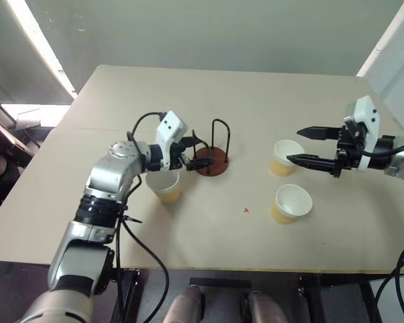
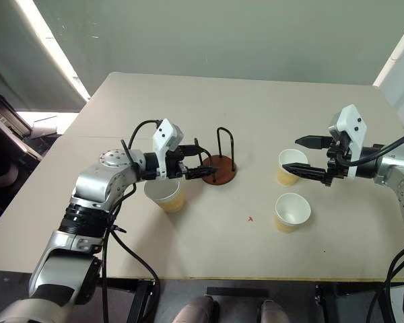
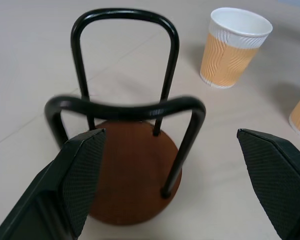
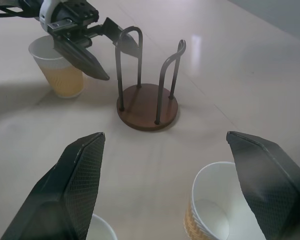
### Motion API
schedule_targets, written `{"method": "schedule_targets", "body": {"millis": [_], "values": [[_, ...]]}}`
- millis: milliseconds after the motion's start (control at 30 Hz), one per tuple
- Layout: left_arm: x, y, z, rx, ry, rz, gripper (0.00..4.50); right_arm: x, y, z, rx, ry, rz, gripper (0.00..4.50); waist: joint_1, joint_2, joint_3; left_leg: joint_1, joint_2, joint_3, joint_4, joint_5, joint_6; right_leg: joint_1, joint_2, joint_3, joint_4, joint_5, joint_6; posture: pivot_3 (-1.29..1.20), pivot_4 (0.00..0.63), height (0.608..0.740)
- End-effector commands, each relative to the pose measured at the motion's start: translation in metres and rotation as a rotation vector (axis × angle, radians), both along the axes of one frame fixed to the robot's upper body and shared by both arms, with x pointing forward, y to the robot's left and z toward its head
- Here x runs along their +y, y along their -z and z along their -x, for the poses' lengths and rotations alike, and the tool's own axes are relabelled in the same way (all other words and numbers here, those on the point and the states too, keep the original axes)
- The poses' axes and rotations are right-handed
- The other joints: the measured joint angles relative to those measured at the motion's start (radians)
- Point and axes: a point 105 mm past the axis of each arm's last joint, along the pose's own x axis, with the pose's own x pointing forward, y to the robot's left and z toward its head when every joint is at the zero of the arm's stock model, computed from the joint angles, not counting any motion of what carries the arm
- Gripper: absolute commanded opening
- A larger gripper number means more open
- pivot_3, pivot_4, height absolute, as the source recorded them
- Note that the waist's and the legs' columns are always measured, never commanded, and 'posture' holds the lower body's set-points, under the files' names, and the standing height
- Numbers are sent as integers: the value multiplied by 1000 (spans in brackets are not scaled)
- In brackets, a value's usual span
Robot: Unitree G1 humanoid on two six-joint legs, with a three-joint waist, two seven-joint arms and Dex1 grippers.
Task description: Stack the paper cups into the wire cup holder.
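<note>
The whole wire cup holder [image 1: 212, 160] will come along when I move its near loop, because the black wire loops run down into the reddish-brown disc [image 1: 226, 160].
The wire cup holder [image 1: 212, 161] stands mid-table, a reddish-brown disc [image 3: 130, 175] with two black wire loops and nothing in it. My left gripper [image 1: 196, 153] is open right at the holder's left side, its fingers [image 3: 80, 175] spread about as wide as the base. One paper cup [image 1: 165, 186] stands upright under my left wrist. Two more paper cups stand upright to the right, one farther back [image 1: 285, 157] and one nearer the front [image 1: 291, 202]. My right gripper [image 1: 295, 145] hangs open just above the farther cup [image 4: 215, 210], holding nothing.
Everything rests on a beige table [image 1: 256, 87] whose front edge runs near the bottom of the head views. A small red mark [image 1: 246, 210] lies on the table in front of the holder. Black cables hang along my left arm.
</note>
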Motion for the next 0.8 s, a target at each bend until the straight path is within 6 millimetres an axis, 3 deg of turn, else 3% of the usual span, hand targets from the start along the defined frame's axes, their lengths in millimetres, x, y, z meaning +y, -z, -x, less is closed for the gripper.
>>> {"method": "schedule_targets", "body": {"millis": [33, 233, 333, 700, 800], "values": [[-10, -10, 0, -46, 44, -7, 4485, -3, -17, 7, -66, 8, -5, 4034, 0, 0, 0, 0, 0, 0, 0, 0, 0, 0, 0, 0, 0, 0, 0, 0, 150, 740], [-23, -1, 4, -19, 107, -29, 4485, -5, -18, 9, -69, 20, -13, 4034, 3, 0, 0, 0, 0, 0, 0, 0, 0, 0, 0, 0, 0, 0, 0, 0, 150, 740], [-26, 3, 5, -13, 119, -37, 3956, -4, -17, 10, -68, 23, -21, 4034, 2, 0, 0, 0, 0, 0, 0, 0, 0, 0, 0, 0, 0, 0, 0, 0, 150, 740], [-23, 4, 3, -25, 114, -47, 147, -6, -17, 11, -68, 39, -30, 4034, 3, 0, 0, 0, 0, 0, 1, 0, 0, 0, 0, 0, 0, 0, 0, 0, 150, 740], [-19, 0, 4, -36, 114, -48, 45, -6, -17, 11, -67, 41, -32, 4034, 3, 0, 0, 0, 0, 0, 1, 0, 0, 1, 0, 0, 0, 0, 0, 0, 150, 740]]}}
